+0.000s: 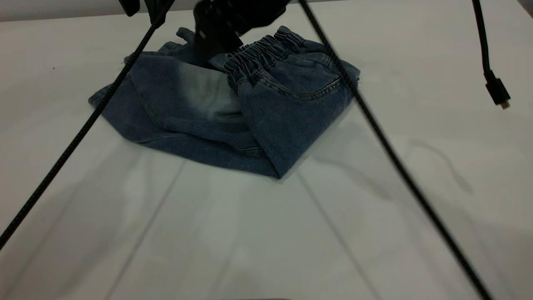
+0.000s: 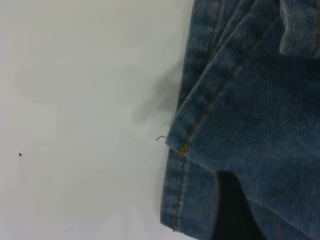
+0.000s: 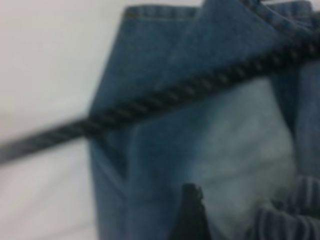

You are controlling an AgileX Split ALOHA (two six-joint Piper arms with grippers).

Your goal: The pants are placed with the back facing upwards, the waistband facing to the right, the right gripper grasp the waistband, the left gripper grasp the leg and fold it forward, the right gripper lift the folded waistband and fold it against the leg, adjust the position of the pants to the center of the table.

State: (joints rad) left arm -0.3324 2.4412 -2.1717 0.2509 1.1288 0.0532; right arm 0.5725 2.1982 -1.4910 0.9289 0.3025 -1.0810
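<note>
I expect the faded leg to stay lying while the upper denim bows upward when I lift the waistband [image 1: 252, 59], because its free slanting edge [image 1: 252, 126] only lies over the leg.
The blue denim pants [image 1: 266, 108] lie folded in a bundle at the far middle of the table [image 1: 266, 233]. The ruffled waistband [image 1: 260, 52] is turned over on top of the faded leg part [image 1: 200, 96]. My right gripper [image 1: 216, 37] hangs blurred over the far edge of the bundle, just beside the waistband's left end. One dark finger [image 3: 190, 215] shows next to the gathered waistband [image 3: 292, 215]. My left gripper [image 1: 131, 6] is at the far left, mostly cut off. Its one visible finger [image 2: 232, 210] sits above denim near a stitched leg hem [image 2: 176, 200].
Two black braided cables [image 1: 75, 141] [image 1: 395, 162] slant across the view in front of the pants. One of them [image 3: 150, 107] crosses the right wrist view. A thin cable with a plug [image 1: 497, 91] dangles at the right. Bare white table surrounds the pants.
</note>
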